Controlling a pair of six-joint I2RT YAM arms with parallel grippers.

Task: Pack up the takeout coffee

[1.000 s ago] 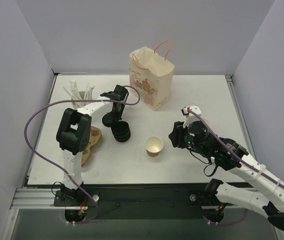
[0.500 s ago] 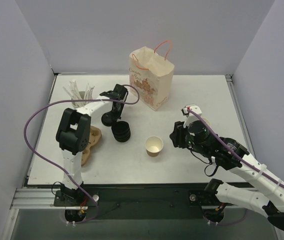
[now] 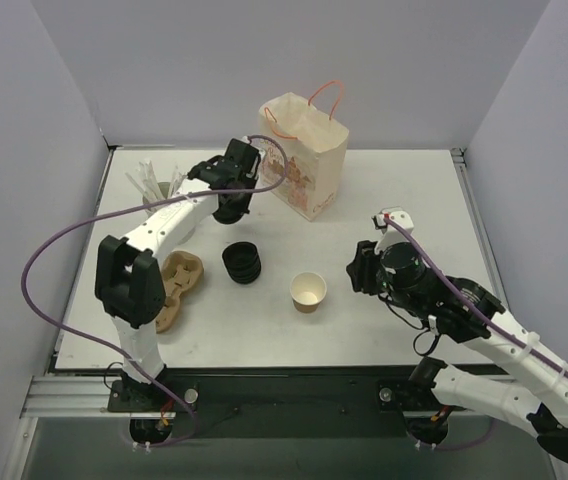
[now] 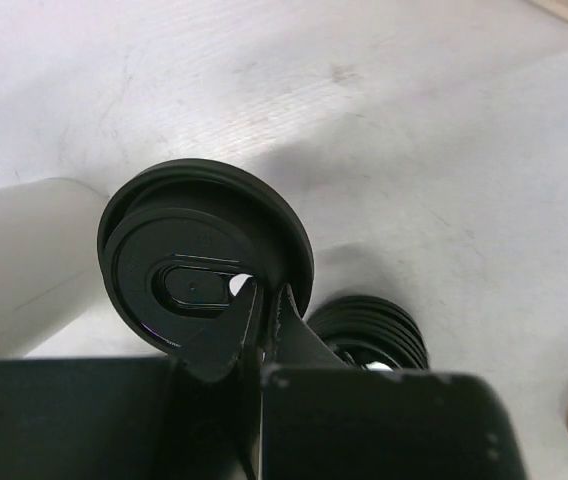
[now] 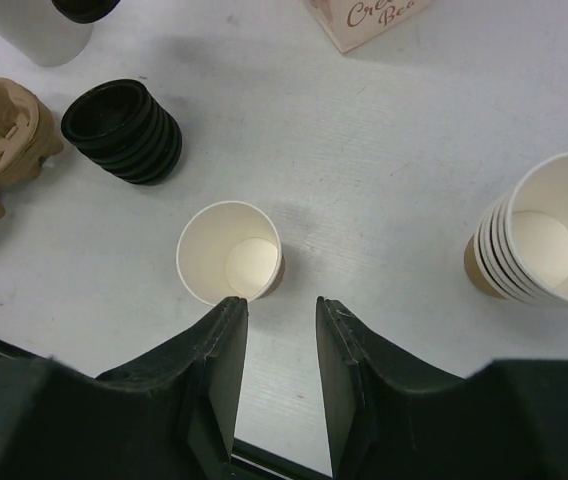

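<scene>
The black lid's top (image 4: 190,290) is facing up and the brown paper cup is open, so my left gripper keeps going to the cup's opening (image 3: 309,288) and lets go there.
No cup with a lid on it shows in any view. A single open brown paper cup (image 3: 309,291) stands mid-table, also in the right wrist view (image 5: 230,252). My left gripper (image 3: 232,196) is shut on one black lid (image 4: 204,262) at its rim and holds it about flat, top face up, above the table, to the left of the paper bag (image 3: 305,152). The stack of black lids (image 3: 242,263) lies below it and also shows in the left wrist view (image 4: 369,325). My right gripper (image 5: 281,305) is open and empty, just right of the open cup.
A stack of lidless cups (image 5: 539,240) stands to the right of my right gripper. A brown pulp cup carrier (image 3: 174,285) lies at the left. A white holder with stirrers (image 3: 159,190) stands at the back left.
My left gripper has risen from beside the lid stack and moved back toward the bag with one lid in it. The right arm shifted slightly right.
</scene>
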